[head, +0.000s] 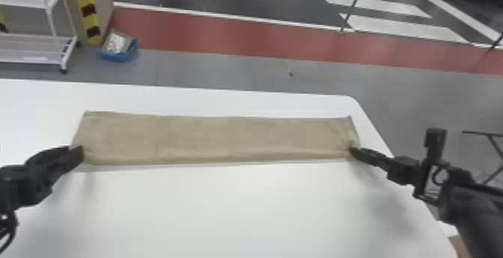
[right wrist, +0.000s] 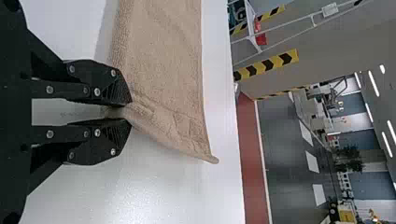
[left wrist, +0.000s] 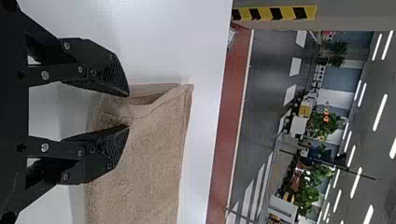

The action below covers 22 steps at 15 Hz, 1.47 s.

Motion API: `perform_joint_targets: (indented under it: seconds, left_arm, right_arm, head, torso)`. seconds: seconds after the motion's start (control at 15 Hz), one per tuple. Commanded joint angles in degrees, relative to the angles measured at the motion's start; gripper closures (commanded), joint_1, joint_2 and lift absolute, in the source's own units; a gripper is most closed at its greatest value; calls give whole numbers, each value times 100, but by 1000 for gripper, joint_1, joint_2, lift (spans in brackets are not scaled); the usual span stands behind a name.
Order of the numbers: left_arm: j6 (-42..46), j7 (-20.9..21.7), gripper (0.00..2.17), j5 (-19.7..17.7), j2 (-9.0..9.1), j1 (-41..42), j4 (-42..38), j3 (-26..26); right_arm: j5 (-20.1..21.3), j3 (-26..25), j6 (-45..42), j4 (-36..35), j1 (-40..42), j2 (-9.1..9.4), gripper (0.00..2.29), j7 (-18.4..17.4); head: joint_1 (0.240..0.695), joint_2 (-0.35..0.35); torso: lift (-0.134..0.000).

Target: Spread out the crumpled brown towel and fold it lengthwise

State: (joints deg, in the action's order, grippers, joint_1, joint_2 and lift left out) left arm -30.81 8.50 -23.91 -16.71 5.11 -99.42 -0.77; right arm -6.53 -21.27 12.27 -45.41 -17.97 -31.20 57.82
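Observation:
The brown towel (head: 217,138) will slide toward me still folded when I pull, because my grippers are at both (head: 84,158) near corners of the flat strip.
The brown towel (head: 217,137) lies as a long flat strip across the white table, its long sides running left to right. At its near left corner is my left gripper (head: 79,155); at the near right corner, my right gripper (head: 353,151). In the left wrist view the left gripper (left wrist: 128,111) is open, its fingers on either side of the end of the towel (left wrist: 149,158), whose layers part slightly at the corner. The right wrist view has the right gripper (right wrist: 130,112) shut on the edge of the towel (right wrist: 163,60), with creases running from its fingertips.
The white table (head: 239,208) reaches past the towel on all sides, and its rounded far right corner lies just beyond the towel's right end. On the floor behind stand a white shelf cart (head: 37,40) and a blue bin (head: 118,53).

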Motion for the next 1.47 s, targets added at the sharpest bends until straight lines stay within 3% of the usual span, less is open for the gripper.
perform_joint_targets:
  seconds: [0.0,0.4,0.67,1.0,1.4]
  left_arm:
    - [-132,-24,1541,9,-25,87,-183,-64]
    - [-554,-15,1538,27,-69,421,-622,-318]
    - [-659,47,1538,36,-96,772,-903,-652]
    - [-659,100,1538,36,-148,1018,-1105,-978]
    - [-747,100,1538,27,-201,1194,-1378,-1083]
  right_arm:
    - [20,9,0,-3,-31,-9,1207,1]
    - [11,79,334,-179,-49,96,1210,168]
    - [-103,-35,967,-970,373,281,1210,300]
    - [-121,-308,1301,-1295,593,298,1210,493]
    - [-121,-782,1916,-1884,988,290,1210,862]
  head:
    - [695,-266]
    - [695,-254]
    - [695,-220]
    - [695,-174]
    - [695,-173]
  torso:
    - [-124]
    - [-124]
    - [-124]
    - [-124]
    - [-124]
